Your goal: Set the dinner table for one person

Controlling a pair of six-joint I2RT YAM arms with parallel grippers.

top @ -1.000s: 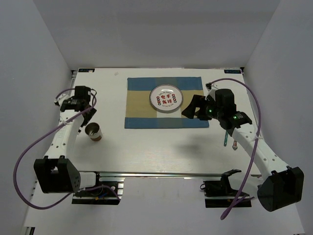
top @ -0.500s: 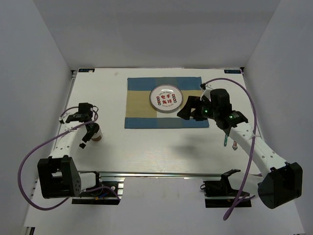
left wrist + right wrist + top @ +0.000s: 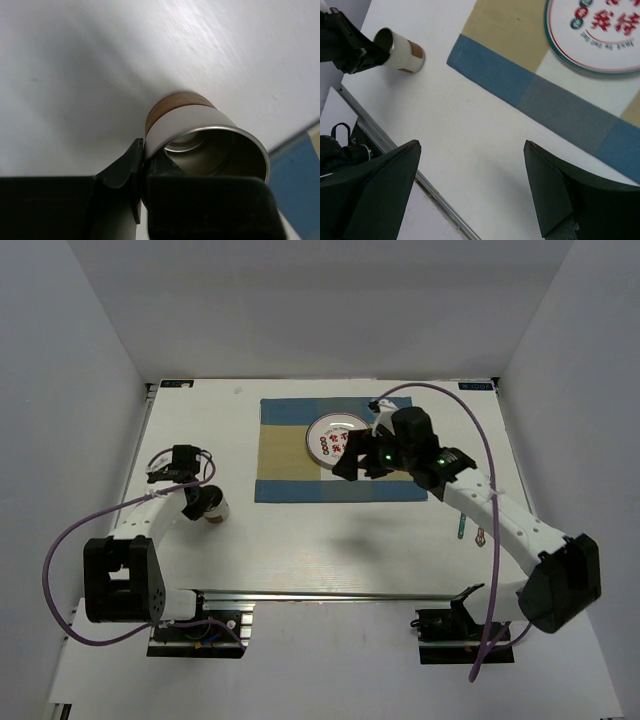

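Observation:
The cup (image 3: 217, 506) is in my left gripper, across the plate from the placemat's far corner (image 3: 399, 403). I should hand the cup over to my right gripper to put it there.
A metal cup (image 3: 213, 508) with a brown base is held just above the white dinner table (image 3: 330, 540), left of the placemat, and leans with its mouth toward my left gripper (image 3: 194, 501). In the left wrist view that gripper (image 3: 142, 150) is shut on the rim of the cup (image 3: 195, 122), one finger inside and one outside. My right gripper (image 3: 355, 462) hovers open over the placemat's middle, beside the plate. The right wrist view shows its jaws (image 3: 472, 145) wide apart with nothing between them, and the cup (image 3: 402, 50) far off.
A blue-and-tan checked placemat (image 3: 290, 475) carries a white plate (image 3: 333, 438) with red lettering. Two utensils (image 3: 461, 524) lie on the table at the right. A metal rail (image 3: 330, 593) runs along the near edge. White walls enclose three sides.
My left gripper came down to the cup and shut on its rim, and the cup shifted a little right. My right arm swung left over the placemat, jaws still open.

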